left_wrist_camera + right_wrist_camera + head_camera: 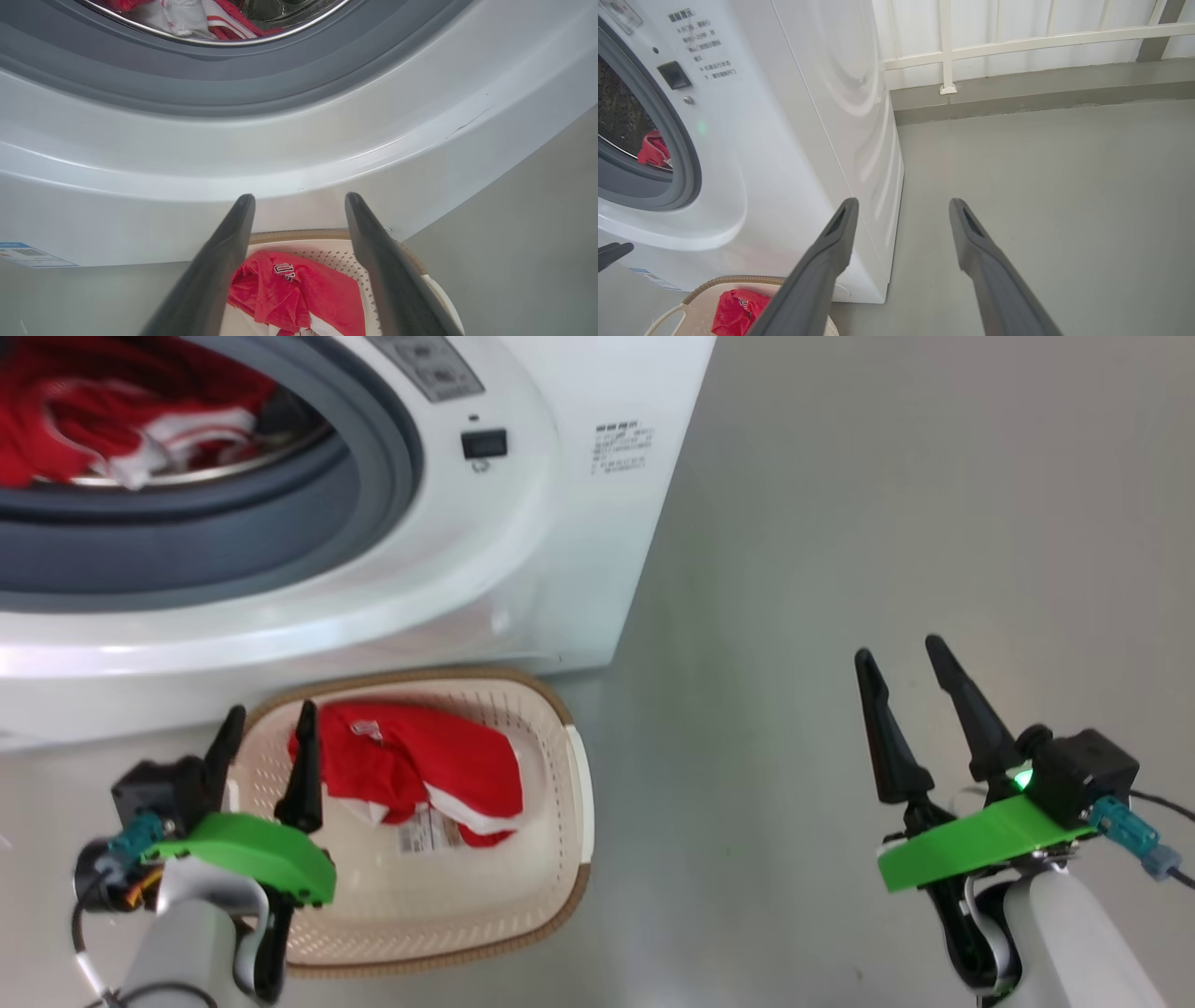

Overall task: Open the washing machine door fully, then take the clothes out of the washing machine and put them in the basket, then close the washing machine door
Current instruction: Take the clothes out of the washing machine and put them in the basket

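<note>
My gripper is going to pull the red clothes [140,413] toward the basket. They lie bunched in loose folds [80,427], so they will open out and trail over the machine's opening.
The white washing machine [560,532] stands with its mouth uncovered; its door is out of view. Red and white clothes [103,415] lie in the steel drum, also seen in the left wrist view [205,18] and as a red patch [654,149] in the right wrist view. A red garment [411,775] lies in the cream basket [560,821] on the floor in front of the machine. My left gripper [269,721] hangs open and empty over the basket's left side, fingers pointing at the machine's front [299,158]. My right gripper [898,651] is open and empty over bare floor, right of the machine.
Grey floor [887,504] stretches to the right of the machine. A white railing [1017,42] and a low kerb run along the far wall. The basket [714,284] sits tight against the machine's front lower edge.
</note>
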You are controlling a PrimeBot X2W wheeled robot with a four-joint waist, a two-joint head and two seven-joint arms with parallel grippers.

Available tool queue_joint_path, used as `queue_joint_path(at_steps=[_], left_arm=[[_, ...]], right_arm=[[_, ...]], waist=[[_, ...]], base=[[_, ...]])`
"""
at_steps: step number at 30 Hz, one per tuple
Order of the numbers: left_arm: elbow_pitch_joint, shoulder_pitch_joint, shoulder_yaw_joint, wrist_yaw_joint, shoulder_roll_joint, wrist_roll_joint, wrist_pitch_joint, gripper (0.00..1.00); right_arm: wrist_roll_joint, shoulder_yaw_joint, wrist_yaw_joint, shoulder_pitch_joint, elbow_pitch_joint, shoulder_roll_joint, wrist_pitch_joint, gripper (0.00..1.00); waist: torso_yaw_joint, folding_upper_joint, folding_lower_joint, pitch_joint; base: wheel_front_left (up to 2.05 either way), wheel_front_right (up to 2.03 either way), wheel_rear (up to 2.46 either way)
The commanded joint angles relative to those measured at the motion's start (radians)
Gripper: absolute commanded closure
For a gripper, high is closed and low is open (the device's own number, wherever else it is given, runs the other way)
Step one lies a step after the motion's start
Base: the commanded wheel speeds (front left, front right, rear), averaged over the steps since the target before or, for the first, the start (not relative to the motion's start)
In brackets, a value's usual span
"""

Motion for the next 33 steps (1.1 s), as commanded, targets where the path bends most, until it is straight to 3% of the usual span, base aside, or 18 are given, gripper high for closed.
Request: queue_joint_path(at_steps=[1,21,33], left_arm=[[-0.047,0.047,0.034,-0.006,0.019,0.014,-0.005,0.0],[-0.335,0.282,0.059,-0.006,-0.009,0.062,-0.005,0.0],[-0.472,0.416,0.08,-0.006,-0.03,0.071,-0.005,0.0]], right_arm=[[-0.01,0.02,0.006,0.03,-0.014,-0.002,-0.006,0.0],[-0.025,0.025,0.006,0.15,0.013,-0.002,-0.006,0.0],[-0.04,0.0,0.006,0.233,-0.007,-0.003,-0.006,0.0]], waist=[[0.013,0.0,-0.0001,-0.076],[0.022,0.0,-0.0001,-0.274],[0.041,0.0,-0.0001,-0.33]], base=[[0.0,0.0,0.0],[0.0,0.0,0.0],[0.0,0.0,0.0]])
